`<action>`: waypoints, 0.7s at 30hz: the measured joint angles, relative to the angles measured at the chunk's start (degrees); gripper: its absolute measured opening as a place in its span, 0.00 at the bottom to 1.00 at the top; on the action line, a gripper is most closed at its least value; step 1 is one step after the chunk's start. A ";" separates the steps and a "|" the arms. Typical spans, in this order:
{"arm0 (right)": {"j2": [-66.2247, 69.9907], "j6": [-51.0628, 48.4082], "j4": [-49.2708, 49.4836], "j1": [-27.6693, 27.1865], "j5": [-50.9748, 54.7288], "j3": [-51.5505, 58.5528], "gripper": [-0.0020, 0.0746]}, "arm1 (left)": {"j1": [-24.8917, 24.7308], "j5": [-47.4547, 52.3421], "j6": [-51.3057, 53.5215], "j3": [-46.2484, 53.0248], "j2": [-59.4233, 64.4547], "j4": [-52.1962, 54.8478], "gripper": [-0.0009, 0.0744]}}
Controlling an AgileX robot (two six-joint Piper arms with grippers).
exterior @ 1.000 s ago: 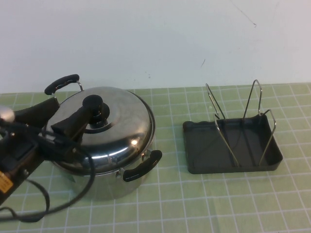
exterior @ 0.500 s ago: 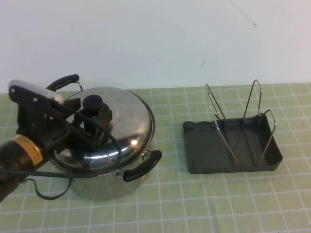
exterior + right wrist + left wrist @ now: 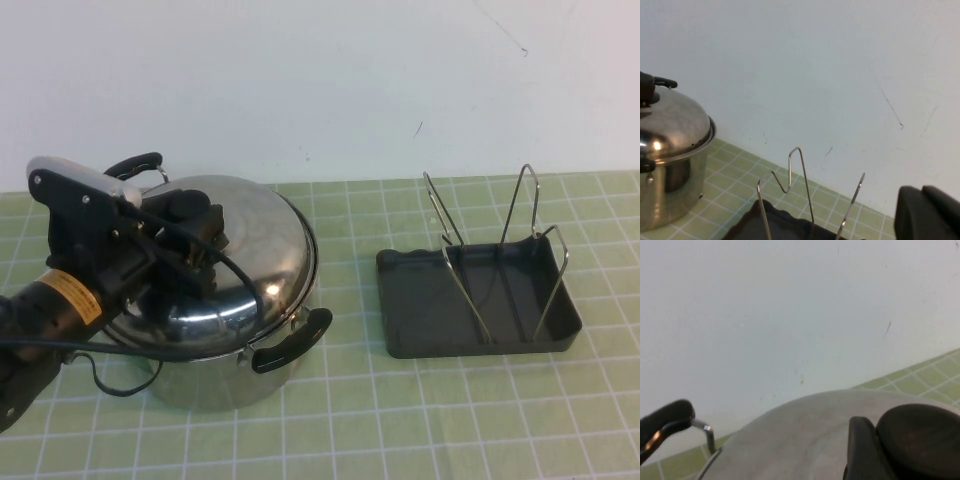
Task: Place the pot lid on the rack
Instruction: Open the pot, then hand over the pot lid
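Note:
The pot lid (image 3: 250, 232) will stand leaning on its edge when the robot lowers it between the rack's wire loops, because the loops leave a gap (image 3: 505, 265).
The shiny domed pot lid (image 3: 262, 262) rests on the steel pot (image 3: 215, 378) at the left of the table. My left gripper (image 3: 196, 238) reaches over it from the left, its jaws closed around the lid's black knob. In the left wrist view one finger (image 3: 860, 452) presses against the knob (image 3: 921, 440); the other finger is out of view. The dark grey rack (image 3: 425, 310) with upright wire loops (image 3: 462, 285) stands empty at the right. My right gripper (image 3: 923, 212) shows only in its wrist view, fingers together, above and in front of the rack (image 3: 801, 186).
The pot has black handles at the front right (image 3: 292, 342) and the back left (image 3: 130, 166). A white wall rises close behind the green gridded mat (image 3: 400, 420). The left arm's cable (image 3: 110, 385) loops by the pot's front left.
My left gripper has come down over the lid and moved onto the knob, which now sits between its jaws. The lid, pot and rack have not moved.

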 joint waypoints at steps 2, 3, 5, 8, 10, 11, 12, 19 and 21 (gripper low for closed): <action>0.00 0.00 0.00 0.00 0.00 0.00 0.02 | 0.00 -2.74 0.25 0.00 0.23 -0.39 0.45; 0.00 0.00 0.00 0.00 -0.27 0.00 0.02 | 0.00 -4.85 0.49 0.00 0.23 -0.39 0.45; 0.00 0.03 0.00 0.00 -1.00 0.00 0.02 | 0.00 -9.53 0.72 0.00 0.23 -0.44 0.45; 0.00 0.03 0.00 0.00 -3.21 0.00 0.02 | 0.00 -14.37 0.85 0.00 0.12 -0.44 0.45; 0.00 0.13 0.00 0.00 -5.05 0.00 0.02 | 0.00 -15.12 0.62 0.00 0.00 -0.44 0.45; 0.00 0.38 0.00 0.00 -6.15 0.00 0.02 | 0.00 -15.15 -0.04 0.00 -0.28 -0.44 0.45; 0.00 1.03 0.00 0.00 -7.19 0.00 0.02 | 0.00 -15.15 -1.19 0.00 -0.57 -0.44 0.45; 0.05 18.82 -2.34 0.00 -13.42 0.00 0.02 | -2.99 -15.25 -11.17 0.00 -5.06 -0.44 0.45; 0.70 29.31 -8.01 0.00 -15.18 0.00 0.02 | -5.11 -15.39 -11.18 0.00 -6.48 -0.44 0.45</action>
